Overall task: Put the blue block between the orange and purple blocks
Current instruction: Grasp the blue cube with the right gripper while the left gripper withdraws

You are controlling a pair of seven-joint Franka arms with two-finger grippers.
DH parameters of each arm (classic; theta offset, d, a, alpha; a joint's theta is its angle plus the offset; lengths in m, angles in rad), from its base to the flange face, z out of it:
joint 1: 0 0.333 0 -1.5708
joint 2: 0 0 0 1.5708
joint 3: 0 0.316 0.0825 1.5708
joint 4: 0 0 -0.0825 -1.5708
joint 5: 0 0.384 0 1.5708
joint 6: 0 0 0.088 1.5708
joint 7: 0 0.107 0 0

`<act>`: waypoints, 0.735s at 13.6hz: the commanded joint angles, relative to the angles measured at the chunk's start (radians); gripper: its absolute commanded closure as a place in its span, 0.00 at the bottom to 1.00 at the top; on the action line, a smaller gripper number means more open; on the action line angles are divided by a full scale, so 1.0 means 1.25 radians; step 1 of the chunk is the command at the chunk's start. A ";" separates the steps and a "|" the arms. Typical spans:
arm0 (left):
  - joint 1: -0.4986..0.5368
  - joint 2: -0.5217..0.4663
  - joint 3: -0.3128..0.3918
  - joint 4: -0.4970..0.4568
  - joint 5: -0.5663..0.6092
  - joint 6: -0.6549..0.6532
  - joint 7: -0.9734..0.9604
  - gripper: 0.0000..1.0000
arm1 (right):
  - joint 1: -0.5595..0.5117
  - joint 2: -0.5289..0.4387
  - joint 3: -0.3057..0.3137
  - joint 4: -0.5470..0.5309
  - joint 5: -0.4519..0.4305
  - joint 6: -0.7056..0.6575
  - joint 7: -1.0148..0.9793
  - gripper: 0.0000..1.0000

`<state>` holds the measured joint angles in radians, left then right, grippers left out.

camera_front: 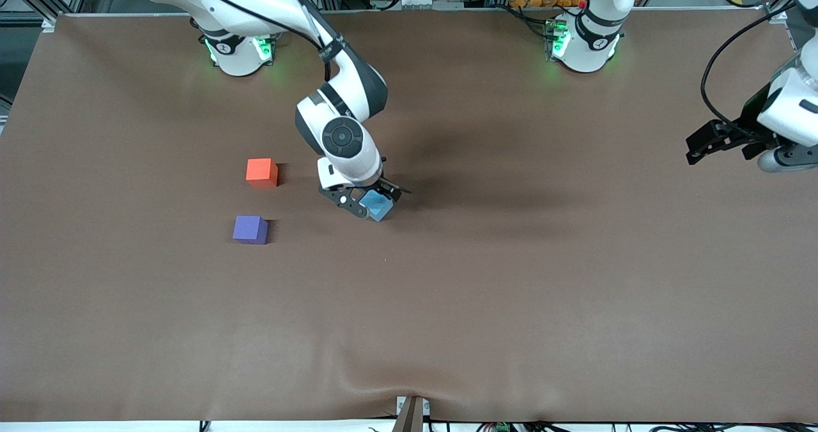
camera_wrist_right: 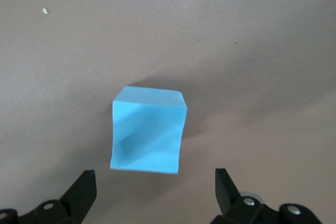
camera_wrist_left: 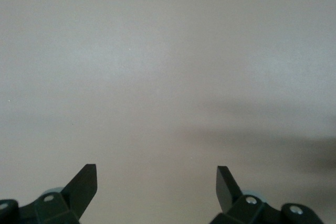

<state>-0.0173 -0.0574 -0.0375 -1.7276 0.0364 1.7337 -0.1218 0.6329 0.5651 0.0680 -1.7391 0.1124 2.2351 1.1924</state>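
The gap [camera_front: 256, 202] between the orange and purple blocks looks about one block wide. The blue block [camera_front: 377, 205] will therefore fit snugly when I lower it in.
The blue block [camera_front: 379, 207] sits on the brown table, toward the middle. My right gripper [camera_front: 372, 202] is open just above it, its fingers apart on either side; in the right wrist view the block [camera_wrist_right: 148, 130] lies just ahead of my open right gripper [camera_wrist_right: 156, 187]. The orange block [camera_front: 261, 172] and the purple block [camera_front: 250, 229] rest toward the right arm's end of the table, the purple one nearer the front camera, with a gap between them. My left gripper [camera_front: 709, 143] waits open and empty over the left arm's end of the table; its wrist view [camera_wrist_left: 157, 187] shows only bare table.
The brown table cover [camera_front: 511, 278] spreads wide around the blocks. The two arm bases [camera_front: 239, 52] [camera_front: 585, 42] stand along the table's edge farthest from the front camera.
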 commanded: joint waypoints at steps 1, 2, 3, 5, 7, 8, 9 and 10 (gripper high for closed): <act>0.010 -0.014 -0.018 0.016 0.008 -0.011 0.025 0.00 | 0.003 0.026 -0.003 0.005 -0.015 0.037 0.012 0.00; 0.024 -0.014 -0.025 0.017 0.006 -0.027 0.026 0.00 | 0.001 0.033 -0.003 0.003 -0.017 0.055 0.012 0.00; 0.029 -0.014 -0.028 0.020 0.006 -0.043 0.026 0.00 | 0.001 0.038 -0.003 0.003 -0.018 0.056 0.011 0.00; 0.030 -0.015 -0.025 0.036 0.006 -0.060 0.031 0.00 | 0.001 0.046 -0.003 0.005 -0.019 0.064 0.011 0.00; 0.029 -0.022 -0.020 0.044 0.006 -0.060 0.032 0.00 | -0.008 0.049 -0.005 0.006 -0.019 0.069 0.011 0.00; 0.030 -0.022 -0.020 0.044 0.003 -0.060 0.034 0.00 | -0.009 0.049 -0.005 0.006 -0.018 0.069 0.011 0.00; 0.031 -0.022 -0.019 0.044 -0.003 -0.060 0.042 0.00 | -0.008 0.051 -0.005 0.007 -0.018 0.070 0.011 0.13; 0.030 -0.022 -0.019 0.046 -0.006 -0.060 0.053 0.00 | -0.008 0.056 -0.005 0.007 -0.018 0.077 0.011 0.19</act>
<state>0.0061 -0.0735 -0.0531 -1.6788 0.0364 1.6783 -0.0942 0.6290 0.6215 0.0550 -1.7391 0.1037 2.3169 1.1924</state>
